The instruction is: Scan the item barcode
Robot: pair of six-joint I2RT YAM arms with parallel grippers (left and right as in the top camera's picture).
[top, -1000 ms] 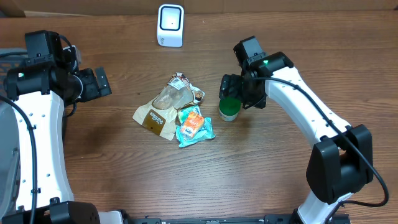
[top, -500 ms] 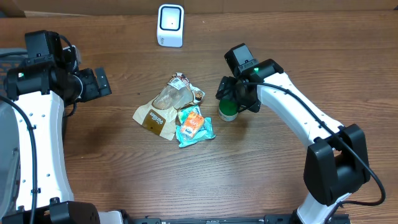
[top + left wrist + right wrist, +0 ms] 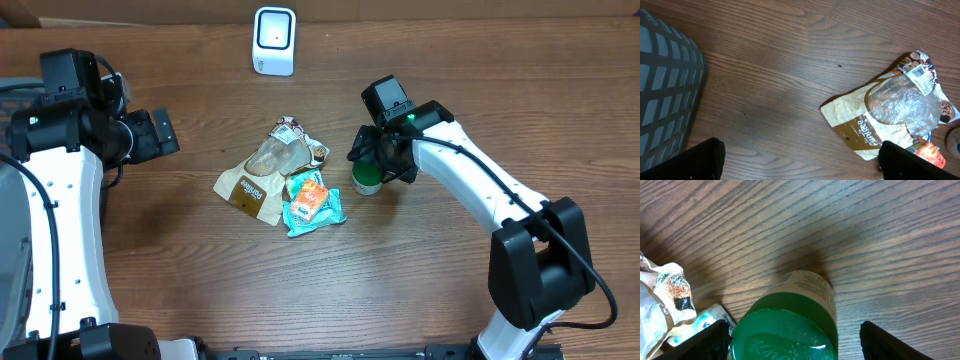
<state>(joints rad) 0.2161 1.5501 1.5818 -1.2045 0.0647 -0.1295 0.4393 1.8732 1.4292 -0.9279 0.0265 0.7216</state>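
Observation:
I should open my right gripper, twist it back and grip the green lid (image 3: 367, 173) again to turn the jar, because the jar shows small print (image 3: 813, 286) and its barcode is out of view.
A jar with a green lid (image 3: 367, 178) stands upright right of the pile of packets; in the right wrist view its lid (image 3: 785, 330) fills the space between my fingers. My right gripper (image 3: 377, 152) (image 3: 800, 342) straddles it from above, still open, with a gap showing at the right finger (image 3: 890, 340). The left finger is at the lid's edge. A white scanner (image 3: 274, 40) stands at the table's back edge. My left gripper (image 3: 158, 131) (image 3: 800, 162) hangs open over bare wood at the left, holding nothing.
A brown paper bag with a clear window (image 3: 255, 180) (image 3: 890, 110) carries a barcode label (image 3: 920, 75). A teal and orange packet (image 3: 312, 202) lies beside the jar. A grey mesh basket (image 3: 665, 90) sits at the far left.
My right gripper has lowered over the jar and its fingers have drawn closer together around the lid. The left arm has not moved.

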